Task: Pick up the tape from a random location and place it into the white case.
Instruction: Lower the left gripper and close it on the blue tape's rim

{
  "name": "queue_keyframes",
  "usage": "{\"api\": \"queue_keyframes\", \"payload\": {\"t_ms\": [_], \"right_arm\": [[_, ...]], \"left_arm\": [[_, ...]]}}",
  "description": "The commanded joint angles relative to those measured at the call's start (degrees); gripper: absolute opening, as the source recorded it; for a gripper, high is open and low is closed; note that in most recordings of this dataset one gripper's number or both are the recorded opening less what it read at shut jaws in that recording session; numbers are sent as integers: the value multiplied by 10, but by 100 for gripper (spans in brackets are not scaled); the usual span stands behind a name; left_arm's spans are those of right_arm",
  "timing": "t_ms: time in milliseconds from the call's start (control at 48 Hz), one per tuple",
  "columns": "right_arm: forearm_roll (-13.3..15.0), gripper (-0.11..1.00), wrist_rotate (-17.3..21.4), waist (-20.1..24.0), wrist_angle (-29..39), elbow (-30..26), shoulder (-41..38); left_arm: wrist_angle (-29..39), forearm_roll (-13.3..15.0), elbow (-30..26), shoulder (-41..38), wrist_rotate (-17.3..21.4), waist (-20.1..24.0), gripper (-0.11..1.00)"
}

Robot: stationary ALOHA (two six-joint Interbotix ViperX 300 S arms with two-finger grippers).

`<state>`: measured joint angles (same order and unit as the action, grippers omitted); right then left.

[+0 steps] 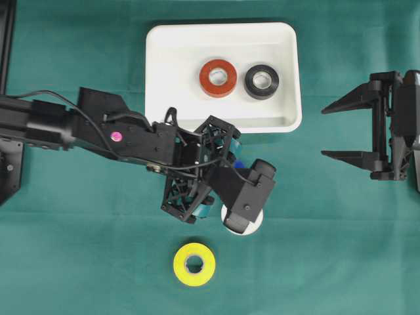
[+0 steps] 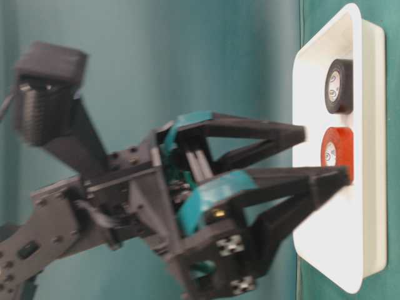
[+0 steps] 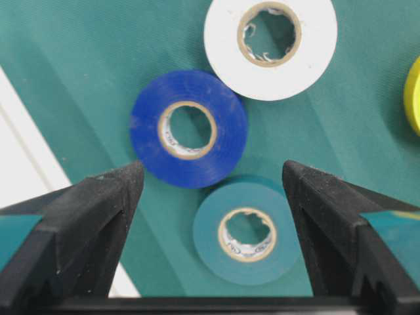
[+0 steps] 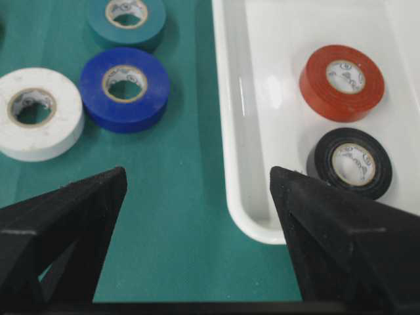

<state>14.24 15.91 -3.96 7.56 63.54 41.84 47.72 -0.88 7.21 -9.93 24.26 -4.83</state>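
The blue tape [image 3: 227, 131] meets the white tape and teal tape only at the rims [image 3: 226, 87], so it alone will come up when I lift it.
The white case [image 1: 177, 59] lies at the back middle and holds a red tape [image 1: 218, 77] and a black tape [image 1: 261, 81]. My left gripper [image 1: 207, 172] points down just in front of the case, open and empty. In the left wrist view, the left gripper [image 3: 213, 177] straddles a teal tape [image 3: 244, 228] lying flat on the cloth. A blue tape [image 3: 189, 128] touches it, and a white tape [image 3: 270, 39] lies beyond. A yellow tape [image 1: 194, 264] lies nearer the front. My right gripper [image 1: 331, 131] is open and empty, right of the case.
The right wrist view shows the case's near corner [image 4: 252, 226], the red tape [image 4: 341, 82] and the black tape [image 4: 351, 164] inside, and the blue tape [image 4: 125, 88], white tape [image 4: 36, 111] and teal tape [image 4: 126, 20] on the green cloth.
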Motion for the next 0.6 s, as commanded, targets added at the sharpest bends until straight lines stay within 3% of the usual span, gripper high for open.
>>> {"api": "queue_keyframes", "payload": {"t_ms": [0,584], "right_arm": [[1,88,0,0,-6,-16,1],[1,88,0,0,-6,-16,-6]], "left_arm": [[-4,0,-10,4,0,0,84],[-59,0,18,-54,0,8,84]]}}
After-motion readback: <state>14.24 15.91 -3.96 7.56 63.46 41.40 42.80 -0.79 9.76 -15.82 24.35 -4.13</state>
